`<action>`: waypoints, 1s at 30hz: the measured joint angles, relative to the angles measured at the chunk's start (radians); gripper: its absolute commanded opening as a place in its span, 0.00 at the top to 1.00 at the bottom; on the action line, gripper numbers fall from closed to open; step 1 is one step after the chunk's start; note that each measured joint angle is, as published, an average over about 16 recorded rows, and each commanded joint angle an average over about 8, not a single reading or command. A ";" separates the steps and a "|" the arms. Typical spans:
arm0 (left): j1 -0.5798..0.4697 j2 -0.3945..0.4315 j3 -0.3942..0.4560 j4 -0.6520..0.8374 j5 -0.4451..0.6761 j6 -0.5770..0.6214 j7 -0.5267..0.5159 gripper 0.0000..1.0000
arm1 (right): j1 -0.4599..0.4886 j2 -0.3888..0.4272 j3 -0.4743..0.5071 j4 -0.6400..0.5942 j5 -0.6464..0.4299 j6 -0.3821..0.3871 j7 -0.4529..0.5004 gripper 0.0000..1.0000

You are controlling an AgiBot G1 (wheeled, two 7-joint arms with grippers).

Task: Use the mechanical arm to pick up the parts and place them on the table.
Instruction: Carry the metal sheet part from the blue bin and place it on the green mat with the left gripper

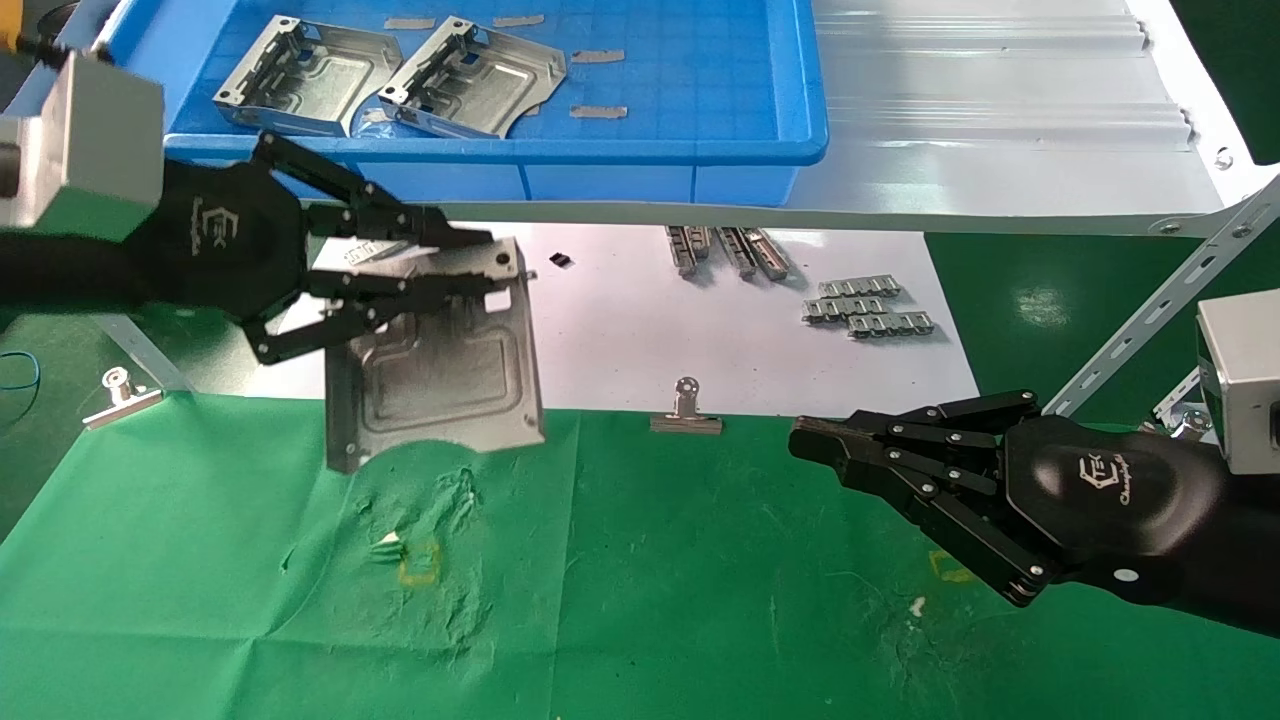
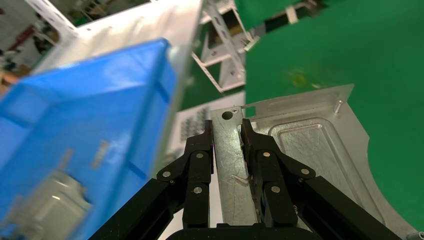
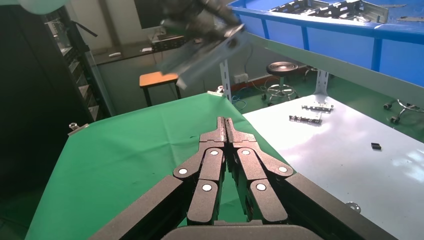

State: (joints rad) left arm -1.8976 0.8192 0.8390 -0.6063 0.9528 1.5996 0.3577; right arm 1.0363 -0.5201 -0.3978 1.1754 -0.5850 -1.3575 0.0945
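Observation:
The silver stamped part is clear of the blue tray, so the robot's left gripper should keep going down to the open green cloth and let go of the part there.
My left gripper is shut on the folded edge of a silver stamped part. It holds the part in the air, tilted, over the far left of the green table. The left wrist view shows the same gripper clamping a strip of the part, which hangs over the green cloth. Two more parts lie in the blue tray on the shelf behind. High over the table's right side my right gripper is shut and empty, as the right wrist view also shows the gripper.
A white sheet behind the green cloth carries several small toothed strips. Binder clips sit along the cloth's back edge. A small yellow mark is on the cloth below the held part. The grey shelf overhangs the back.

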 measured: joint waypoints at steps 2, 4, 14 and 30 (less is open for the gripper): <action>0.022 -0.024 0.034 -0.038 -0.010 -0.001 0.012 1.00 | 0.000 0.000 0.000 0.000 0.000 0.000 0.000 1.00; 0.041 -0.042 0.070 -0.068 -0.015 -0.003 0.026 1.00 | 0.000 0.000 0.000 0.000 0.000 0.000 0.000 1.00; 0.100 -0.045 0.245 -0.078 0.025 -0.017 0.135 1.00 | 0.000 0.000 0.000 0.000 0.000 0.000 0.000 1.00; 0.137 0.097 0.336 0.194 0.097 -0.113 0.307 1.00 | 0.000 0.000 0.000 0.000 0.000 0.000 0.000 1.00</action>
State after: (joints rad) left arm -1.7602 0.9162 1.1748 -0.4119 1.0501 1.4869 0.6648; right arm 1.0363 -0.5201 -0.3978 1.1754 -0.5850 -1.3575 0.0945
